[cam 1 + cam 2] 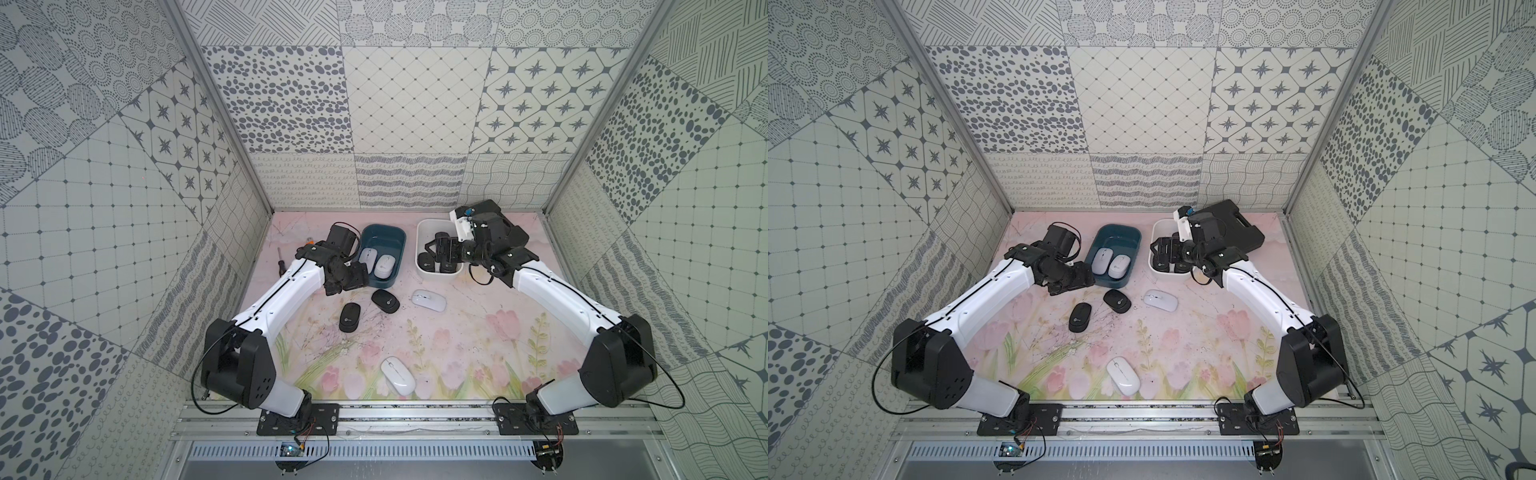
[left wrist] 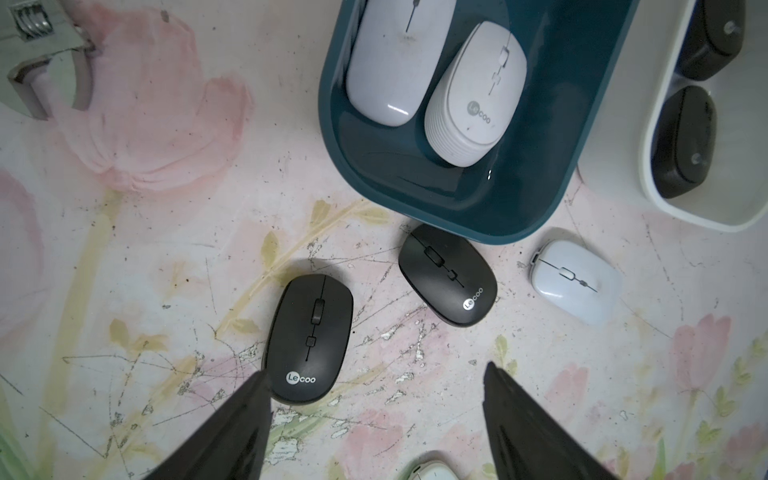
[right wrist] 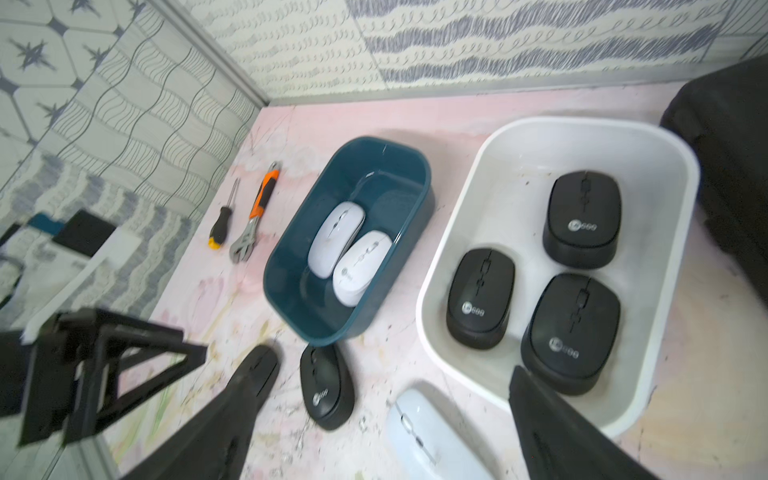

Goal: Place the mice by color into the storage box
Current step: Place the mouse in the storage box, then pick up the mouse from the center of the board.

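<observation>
The front white mouse [image 1: 397, 375] lies clear of the black mice, so the robot's left gripper keeps moving toward it with open fingers until they straddle the mouse's sides [image 1: 1123, 376].
Two white mice [image 1: 376, 262] lie in the teal storage box [image 1: 397, 232]. The white storage box [image 3: 457, 216] holds three black mice [image 3: 480, 297]. On the mat, two black mice [image 1: 350, 317] [image 1: 385, 301] lie in front of the teal box, and two white mice [image 1: 429, 300] [image 1: 398, 375] lie further right and near the front. My left gripper [image 2: 376, 370] hovers open and empty beside the teal box's near corner, one fingertip next to a black mouse [image 2: 309, 338]. My right gripper [image 3: 382, 368] is open and empty above the white box's near end.
A screwdriver [image 3: 220, 226] and an orange-handled wrench [image 3: 255, 212] lie at the back left, to the left of the teal box. A black case [image 1: 1233, 226] sits at the back right, to the right of the white box. Patterned walls enclose three sides of the mat.
</observation>
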